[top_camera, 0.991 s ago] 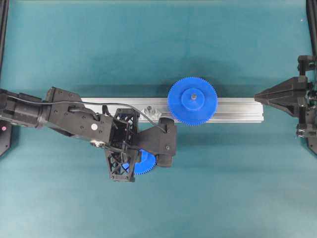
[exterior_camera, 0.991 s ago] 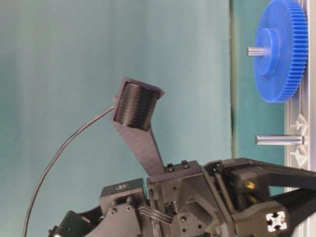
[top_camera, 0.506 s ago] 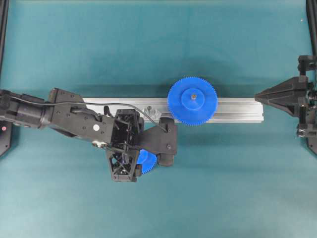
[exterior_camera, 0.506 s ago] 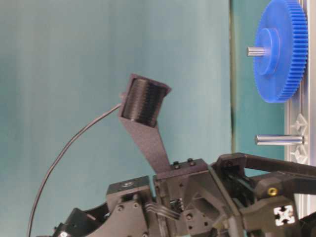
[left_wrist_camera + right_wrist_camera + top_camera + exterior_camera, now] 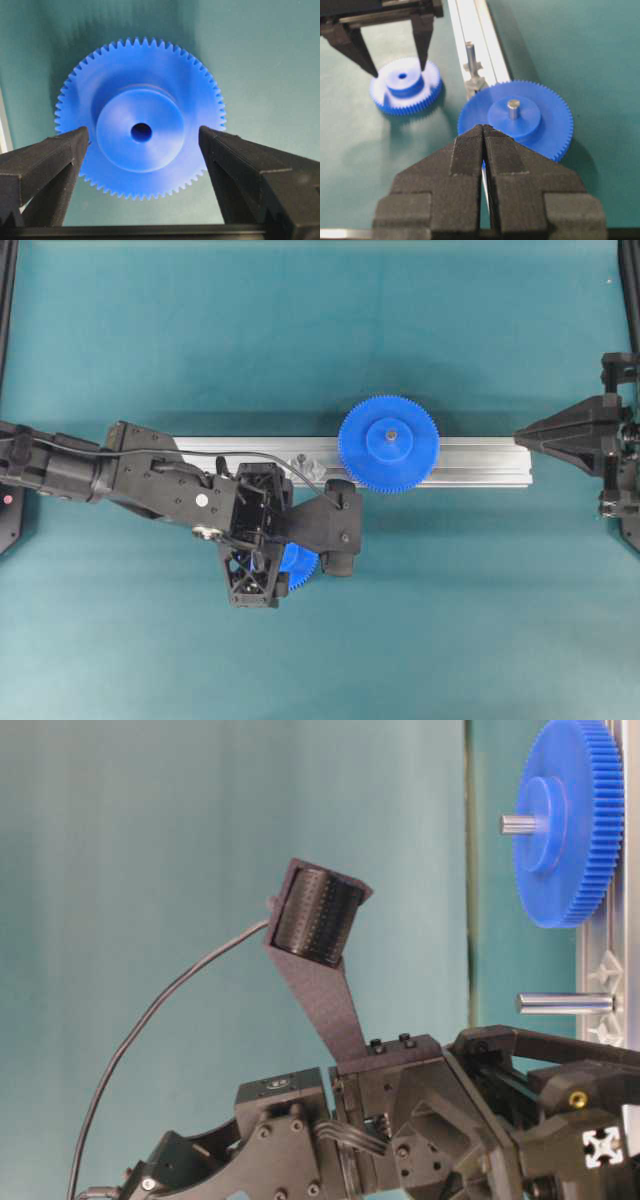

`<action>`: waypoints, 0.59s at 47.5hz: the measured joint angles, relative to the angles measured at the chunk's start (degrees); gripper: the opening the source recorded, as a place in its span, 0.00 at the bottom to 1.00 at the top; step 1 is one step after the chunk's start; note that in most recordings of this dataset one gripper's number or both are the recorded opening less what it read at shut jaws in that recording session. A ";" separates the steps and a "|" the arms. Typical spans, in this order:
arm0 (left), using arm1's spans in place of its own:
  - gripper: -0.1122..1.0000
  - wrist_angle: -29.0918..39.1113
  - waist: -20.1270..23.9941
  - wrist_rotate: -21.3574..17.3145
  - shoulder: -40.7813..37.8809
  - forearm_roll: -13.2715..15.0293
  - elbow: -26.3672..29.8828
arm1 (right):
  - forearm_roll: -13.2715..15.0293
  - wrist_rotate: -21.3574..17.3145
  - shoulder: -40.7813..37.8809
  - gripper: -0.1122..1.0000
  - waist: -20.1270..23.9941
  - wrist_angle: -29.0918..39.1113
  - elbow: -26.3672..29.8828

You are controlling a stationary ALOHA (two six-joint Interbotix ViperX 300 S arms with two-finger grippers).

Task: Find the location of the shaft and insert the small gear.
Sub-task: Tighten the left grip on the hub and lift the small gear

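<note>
I expect the small gear's teeth (image 5: 299, 566) to mesh with the large gear's toothed rim when I lower the small gear, because the shaft (image 5: 302, 459) stands close beside that rim.
The small gear (image 5: 140, 132) is bright blue and lies flat on the teal table, hub up, also seen in the overhead view (image 5: 303, 566) and the right wrist view (image 5: 405, 87). My left gripper (image 5: 143, 137) is open, its fingers either side of the hub with a gap to it, as the right wrist view (image 5: 397, 67) also shows. The shaft (image 5: 469, 54) stands bare on the aluminium rail (image 5: 480, 462), just left of the large gear (image 5: 388, 443). It also shows in the table-level view (image 5: 565, 1004). My right gripper (image 5: 483, 131) is shut and empty at the rail's right end.
The large blue gear (image 5: 520, 120) sits on its own grey pin on the rail (image 5: 470, 20). The left arm's black body and cable (image 5: 150, 475) lie over the rail's left part. Black frame posts stand at the table's left and right edges.
The left jaws have widened around the small gear. The left wrist has shifted slightly to the right. The right arm has not moved.
</note>
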State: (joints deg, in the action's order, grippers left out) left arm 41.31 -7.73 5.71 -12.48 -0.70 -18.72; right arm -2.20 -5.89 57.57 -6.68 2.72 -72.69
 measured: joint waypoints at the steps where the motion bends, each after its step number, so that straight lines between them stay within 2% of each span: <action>1: 0.94 0.00 0.00 0.00 -0.09 0.00 0.00 | 0.00 0.09 0.00 0.10 0.00 0.00 0.00; 28: 0.94 -0.79 0.88 0.00 -1.49 0.00 0.00 | 0.00 -2.29 0.00 0.10 0.00 0.00 -0.70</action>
State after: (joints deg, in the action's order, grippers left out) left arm 40.52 -6.86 5.71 -13.97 -0.70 -18.72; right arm -2.20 -8.17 57.57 -6.68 2.72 -73.39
